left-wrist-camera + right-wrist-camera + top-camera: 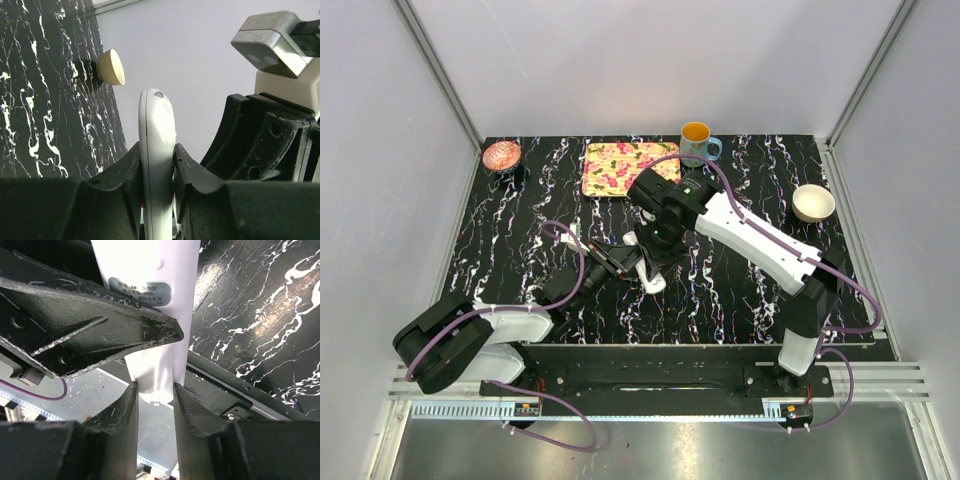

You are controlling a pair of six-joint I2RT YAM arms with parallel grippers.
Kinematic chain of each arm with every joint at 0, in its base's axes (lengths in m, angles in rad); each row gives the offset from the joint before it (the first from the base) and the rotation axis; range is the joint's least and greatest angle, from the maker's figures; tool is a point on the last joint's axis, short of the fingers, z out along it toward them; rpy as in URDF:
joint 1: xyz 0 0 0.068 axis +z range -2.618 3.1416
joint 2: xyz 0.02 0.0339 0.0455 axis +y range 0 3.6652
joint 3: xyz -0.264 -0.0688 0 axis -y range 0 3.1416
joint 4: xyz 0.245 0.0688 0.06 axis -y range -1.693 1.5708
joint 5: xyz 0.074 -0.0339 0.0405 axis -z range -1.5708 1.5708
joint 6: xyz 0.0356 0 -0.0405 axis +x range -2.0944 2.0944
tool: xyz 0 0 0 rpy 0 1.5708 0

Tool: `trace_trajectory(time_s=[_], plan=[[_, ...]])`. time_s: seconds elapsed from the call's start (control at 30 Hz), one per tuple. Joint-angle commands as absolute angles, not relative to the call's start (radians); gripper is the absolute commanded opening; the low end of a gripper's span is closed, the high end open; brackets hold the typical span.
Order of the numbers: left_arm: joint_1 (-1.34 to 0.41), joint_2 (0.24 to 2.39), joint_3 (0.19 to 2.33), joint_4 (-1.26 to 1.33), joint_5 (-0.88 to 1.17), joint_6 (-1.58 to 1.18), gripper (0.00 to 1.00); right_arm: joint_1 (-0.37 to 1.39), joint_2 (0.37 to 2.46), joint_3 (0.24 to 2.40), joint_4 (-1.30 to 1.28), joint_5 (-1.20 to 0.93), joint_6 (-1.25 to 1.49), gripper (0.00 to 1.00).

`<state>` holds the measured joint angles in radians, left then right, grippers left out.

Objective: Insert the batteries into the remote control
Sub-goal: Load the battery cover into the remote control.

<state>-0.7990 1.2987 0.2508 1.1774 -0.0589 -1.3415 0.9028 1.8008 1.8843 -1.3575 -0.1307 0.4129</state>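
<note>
Next, I open my right gripper, back away and squeeze the remote's end [654, 285] front to back, because the gripper is pinching the white cover's sides while the cover [154, 374] sits crooked.
The white remote control [655, 282] is held above the middle of the table between both grippers. In the left wrist view my left gripper [157, 150] is shut on the remote [156, 125], seen edge-on and upright between the fingers. In the right wrist view the remote's labelled back [145, 270] faces the camera. My right gripper [155, 390] is shut on the small white cover piece [152, 375] at the remote's end. A left finger [85, 325] crosses over the remote. In the top view the left gripper [618, 262] and right gripper [655, 262] meet. The batteries are not in view.
At the back of the table stand a pink bowl [501, 155], a floral tray [625, 168] and a blue mug [697, 142]. A cream bowl [813, 203] sits at the right and also shows in the left wrist view [111, 66].
</note>
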Motion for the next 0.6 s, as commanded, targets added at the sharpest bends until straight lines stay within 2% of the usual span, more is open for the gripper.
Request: trace_trajectory(time_s=[0.0, 0.37, 0.57], plan=[[-0.836, 1.304, 0.287, 1.42, -0.017, -1.394, 0.0, 0.856, 1.783, 1.876, -1.19, -0.158, 0.46, 0.0], [-0.839, 1.293, 0.29, 1.436, -0.017, -1.396, 0.0, 0.85, 1.773, 1.822, -1.167, -0.152, 0.471, 0.01], [-0.838, 1.264, 0.296, 1.407, -0.026, -1.387, 0.0, 0.851, 1.747, 1.795, -1.175, -0.103, 0.468, 0.2]])
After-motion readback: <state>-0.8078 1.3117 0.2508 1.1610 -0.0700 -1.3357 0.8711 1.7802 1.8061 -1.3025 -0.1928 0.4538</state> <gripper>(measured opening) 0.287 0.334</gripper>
